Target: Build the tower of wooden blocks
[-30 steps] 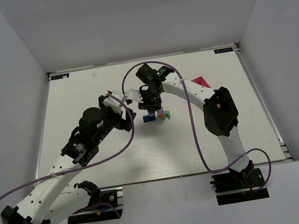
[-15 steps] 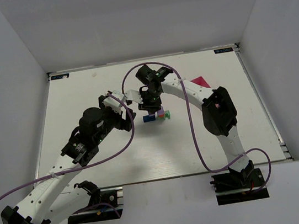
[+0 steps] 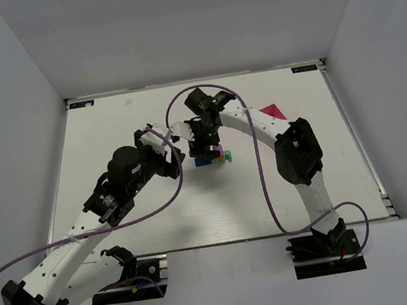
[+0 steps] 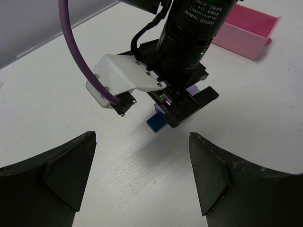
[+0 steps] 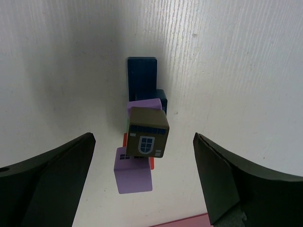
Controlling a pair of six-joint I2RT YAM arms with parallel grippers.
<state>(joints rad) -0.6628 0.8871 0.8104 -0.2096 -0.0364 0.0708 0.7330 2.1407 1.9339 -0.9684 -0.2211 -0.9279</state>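
Observation:
The space over the brown block (image 5: 147, 133) is blocked by my right gripper, so that gripper should move back toward the pink tray (image 3: 273, 112) before my left gripper comes over the tower.
The wood block tower (image 3: 215, 155) stands mid-table. Seen from straight above in the right wrist view, a brown block with a painted window (image 5: 147, 131) tops the stack, over purple (image 5: 133, 176), dark blue (image 5: 142, 75) and a sliver of red-orange (image 5: 153, 163). My right gripper (image 5: 143, 138) hangs directly over it, open, with both fingers well clear of the brown block. My left gripper (image 4: 142, 142) is open and empty just left of the tower, low over bare table. From there a blue block (image 4: 156, 124) and some purple show under the right gripper's body (image 4: 184, 94).
A pink tray (image 3: 273, 111) lies right of the tower, behind the right arm, and shows again at the back of the left wrist view as the pink tray (image 4: 246, 30). The right arm's purple cable (image 4: 75, 52) loops between the two grippers.
My right gripper's jaws have spread wide, letting go of the brown block on top of the tower. Neither arm has visibly shifted.

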